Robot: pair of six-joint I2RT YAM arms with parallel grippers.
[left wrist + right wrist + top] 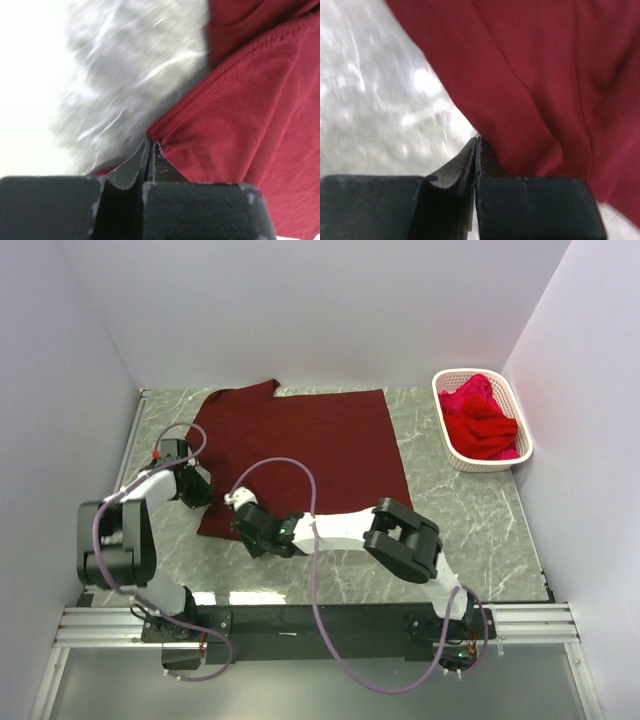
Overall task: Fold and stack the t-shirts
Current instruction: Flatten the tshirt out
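Note:
The maroon t-shirt's hemmed edge (167,129) is in my left gripper and has creases running from it. Next, my left gripper opens, lets the near sleeve (220,523) spread out, then pinches that edge flat.
A dark maroon t-shirt (300,445) lies spread flat on the marble table, one sleeve at its far left corner. My left gripper (199,490) is at the shirt's left edge; in the left wrist view the gripper (150,144) is shut, pinching the hemmed edge of the shirt (250,110). My right gripper (240,506) is at the shirt's near left corner; in the right wrist view the gripper (477,142) is shut on the edge of the shirt (535,85). Several brighter red t-shirts (478,422) lie bunched in the basket.
A white slotted plastic basket (450,445) stands at the back right by the right wall. White walls close in the table on the left, back and right. The marble table (470,530) shows bare to the right of the shirt and along its near edge.

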